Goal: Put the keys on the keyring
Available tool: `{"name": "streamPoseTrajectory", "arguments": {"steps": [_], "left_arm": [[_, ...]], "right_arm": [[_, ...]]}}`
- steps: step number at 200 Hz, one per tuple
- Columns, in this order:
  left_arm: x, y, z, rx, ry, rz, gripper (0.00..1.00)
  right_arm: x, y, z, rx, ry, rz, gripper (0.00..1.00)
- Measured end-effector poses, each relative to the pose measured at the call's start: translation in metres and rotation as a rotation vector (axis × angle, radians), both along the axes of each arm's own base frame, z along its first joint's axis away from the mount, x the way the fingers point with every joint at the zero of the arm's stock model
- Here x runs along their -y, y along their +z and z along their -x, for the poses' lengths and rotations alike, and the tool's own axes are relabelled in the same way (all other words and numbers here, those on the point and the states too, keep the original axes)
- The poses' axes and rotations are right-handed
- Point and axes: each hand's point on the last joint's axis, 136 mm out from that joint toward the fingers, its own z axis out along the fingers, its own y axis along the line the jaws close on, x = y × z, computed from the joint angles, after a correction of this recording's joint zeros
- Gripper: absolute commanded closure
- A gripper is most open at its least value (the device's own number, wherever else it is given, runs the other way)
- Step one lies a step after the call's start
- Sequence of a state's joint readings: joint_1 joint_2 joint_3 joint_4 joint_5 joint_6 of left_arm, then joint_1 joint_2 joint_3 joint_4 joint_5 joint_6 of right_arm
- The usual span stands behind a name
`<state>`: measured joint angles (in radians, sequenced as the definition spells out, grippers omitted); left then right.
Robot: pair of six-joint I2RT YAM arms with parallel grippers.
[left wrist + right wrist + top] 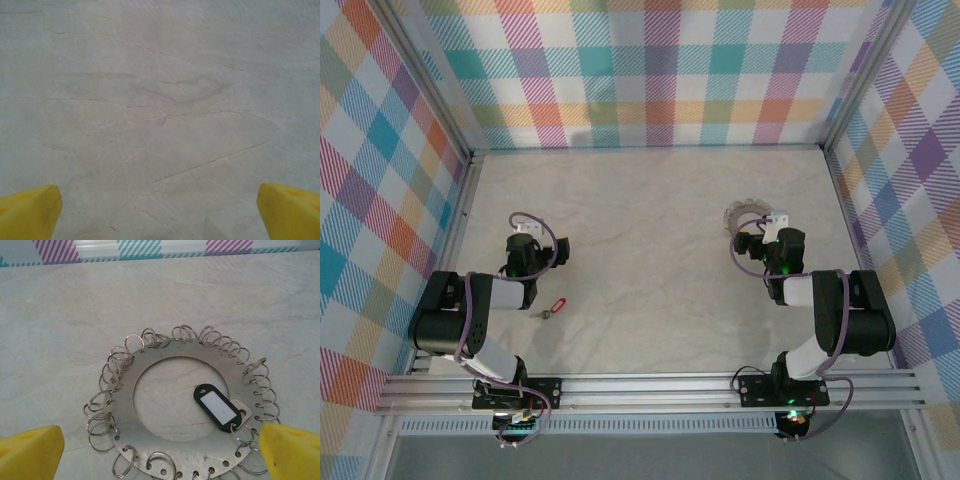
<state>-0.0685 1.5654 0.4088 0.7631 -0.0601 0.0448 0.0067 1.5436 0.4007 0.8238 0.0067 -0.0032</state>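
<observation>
My left gripper and the red-tagged key are far across from the keyring (744,212), so next I pull the keyring toward the middle (683,263) with my right gripper first.
The keyring (175,350) is a flat silvery plate with a wide centre hole and several small split rings around its rim. It lies on the table just ahead of my right gripper (160,460), which is open with yellow fingertips (30,450) on either side of its near edge. A black-tagged key (218,408) rests on the plate's right side, a small ring through its end hole. From above, the keyring (744,212) peeks out beyond the right gripper (765,230). The red-tagged key (556,305) lies on the table right of the left arm. My left gripper (160,215) is open over bare table.
Plaid walls (650,70) with metal frame posts close in the marbled table (650,250) on three sides. The back wall's base (150,252) runs not far beyond the keyring. A metal rail (650,385) carries both arm bases at the near edge.
</observation>
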Motion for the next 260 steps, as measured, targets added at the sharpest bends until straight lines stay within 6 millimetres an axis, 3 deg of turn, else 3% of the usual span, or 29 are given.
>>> {"name": "streamPoseTrajectory", "arguments": {"steps": [63, 83, 102, 132, 144, 159, 179, 200, 223, 260], "left_arm": [[0.0, 0.0, 0.0, 0.0, 0.001, 0.001, 0.0], [-0.001, 0.011, 0.004, 0.004, 0.005, 0.002, 0.0], [-0.001, 0.052, 0.011, 0.053, 0.01, 0.017, 0.0], [-0.003, 0.161, 0.008, 0.191, 0.029, 0.055, 0.0], [-0.002, 0.196, 0.008, 0.219, 0.03, 0.066, 0.0], [-0.001, 0.217, 0.005, 0.205, 0.032, 0.086, 0.0], [0.002, 0.207, -0.003, 0.096, 0.034, 0.108, 0.0], [0.013, 0.166, -0.007, -0.066, -0.007, 0.129, 0.0], [0.021, 0.126, 0.001, -0.196, -0.031, 0.165, 0.0], [0.024, 0.117, 0.006, -0.223, -0.033, 0.191, 0.0]], "right_arm": [[-0.005, 0.002, 0.001, 0.006, 0.027, -0.008, 0.0], [-0.009, 0.016, 0.013, 0.034, 0.052, -0.017, 0.0], [-0.009, 0.053, 0.024, 0.095, 0.046, -0.033, 0.0], [-0.002, 0.113, 0.018, 0.088, -0.047, -0.169, 0.0], [-0.002, 0.125, 0.01, 0.052, -0.066, -0.214, 0.0], [-0.004, 0.121, -0.002, -0.024, -0.079, -0.257, 0.0], [-0.009, 0.088, -0.021, -0.207, -0.094, -0.291, 0.02], [-0.016, 0.048, -0.039, -0.403, -0.098, -0.311, 0.08], [-0.025, 0.011, -0.05, -0.557, -0.078, -0.336, 0.09], [-0.047, -0.02, -0.065, -0.692, -0.016, -0.37, 0.07]]}}
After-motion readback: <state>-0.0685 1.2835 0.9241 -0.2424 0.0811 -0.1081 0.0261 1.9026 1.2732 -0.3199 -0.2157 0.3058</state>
